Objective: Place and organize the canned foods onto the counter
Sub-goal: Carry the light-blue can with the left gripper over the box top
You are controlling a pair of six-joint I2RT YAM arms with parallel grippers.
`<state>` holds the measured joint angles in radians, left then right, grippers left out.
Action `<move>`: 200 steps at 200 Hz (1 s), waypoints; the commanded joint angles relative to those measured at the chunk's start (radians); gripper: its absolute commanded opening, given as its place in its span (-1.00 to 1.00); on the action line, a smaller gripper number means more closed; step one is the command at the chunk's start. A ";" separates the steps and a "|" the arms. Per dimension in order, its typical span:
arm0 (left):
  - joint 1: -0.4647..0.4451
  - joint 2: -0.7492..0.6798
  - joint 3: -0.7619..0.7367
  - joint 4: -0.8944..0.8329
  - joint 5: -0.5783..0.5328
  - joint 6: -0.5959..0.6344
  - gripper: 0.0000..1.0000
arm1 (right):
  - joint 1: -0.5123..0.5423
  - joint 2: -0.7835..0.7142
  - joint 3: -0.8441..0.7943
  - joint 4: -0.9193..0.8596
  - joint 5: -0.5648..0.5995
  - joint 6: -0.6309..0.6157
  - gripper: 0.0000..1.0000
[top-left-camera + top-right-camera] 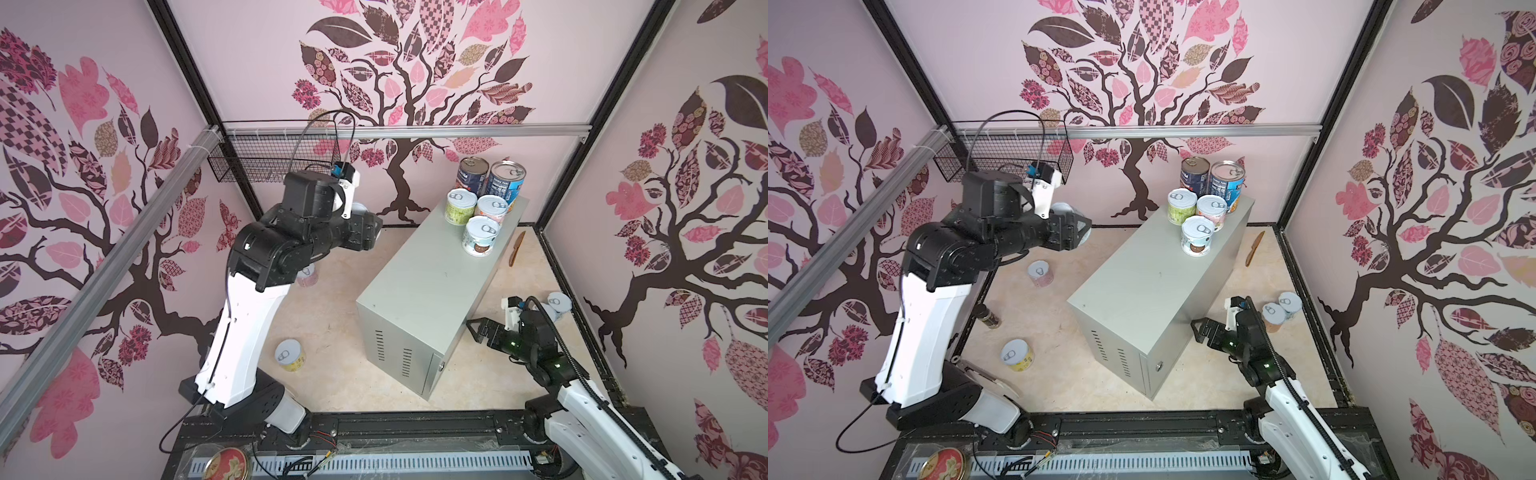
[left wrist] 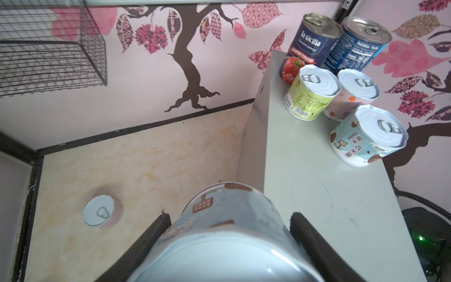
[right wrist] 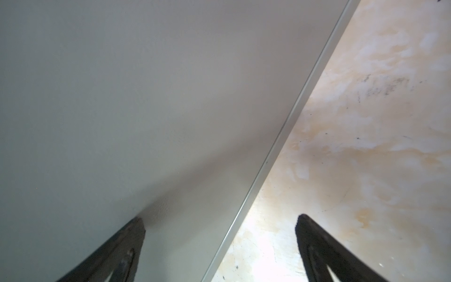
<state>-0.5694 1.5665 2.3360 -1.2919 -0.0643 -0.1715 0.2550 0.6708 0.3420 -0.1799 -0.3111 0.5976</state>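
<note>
My left gripper should keep bringing its light blue can to the free counter in front of the green can (image 1: 436, 244) until the light blue can's base rests there (image 1: 1152, 248).
My left gripper (image 2: 230, 217) is shut on a light blue short can (image 2: 227, 249), held in the air to the left of the far end of the grey counter (image 1: 432, 286). On that far end stand two tall dark blue cans (image 1: 473, 174) (image 1: 505, 180) and three short ones: green (image 1: 460, 206), pink (image 1: 491, 210) and light blue (image 1: 480, 235). On the floor are a pink can (image 1: 1040, 273), a yellow can (image 1: 1016, 354) and two cans (image 1: 1289, 303) (image 1: 1273, 316) behind my right arm. My right gripper (image 3: 220, 218) is open and empty, low against the counter's right side.
A black wire basket (image 1: 266, 162) hangs on the back wall at the left. A wooden knife (image 1: 516, 248) lies on the floor right of the counter. A small brown jar (image 1: 987, 316) stands by my left arm. A red-gold flat tin (image 1: 226, 463) sits on the front rail.
</note>
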 commanded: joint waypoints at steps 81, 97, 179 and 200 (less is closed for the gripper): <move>-0.195 0.227 0.182 -0.005 -0.048 0.081 0.05 | 0.016 -0.019 -0.014 0.007 -0.010 -0.030 1.00; -0.205 0.261 0.211 -0.008 -0.045 0.082 0.04 | 0.015 -0.011 -0.021 0.012 -0.014 -0.035 1.00; -0.211 0.348 0.220 0.086 -0.004 0.063 0.06 | 0.016 0.030 -0.030 0.034 -0.037 -0.049 1.00; -0.210 0.383 0.244 0.097 0.000 0.062 0.12 | 0.015 0.032 -0.032 0.041 -0.032 -0.049 1.00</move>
<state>-0.7769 1.9156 2.5153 -1.2640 -0.0803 -0.1051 0.2634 0.7010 0.3191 -0.1749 -0.3275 0.5613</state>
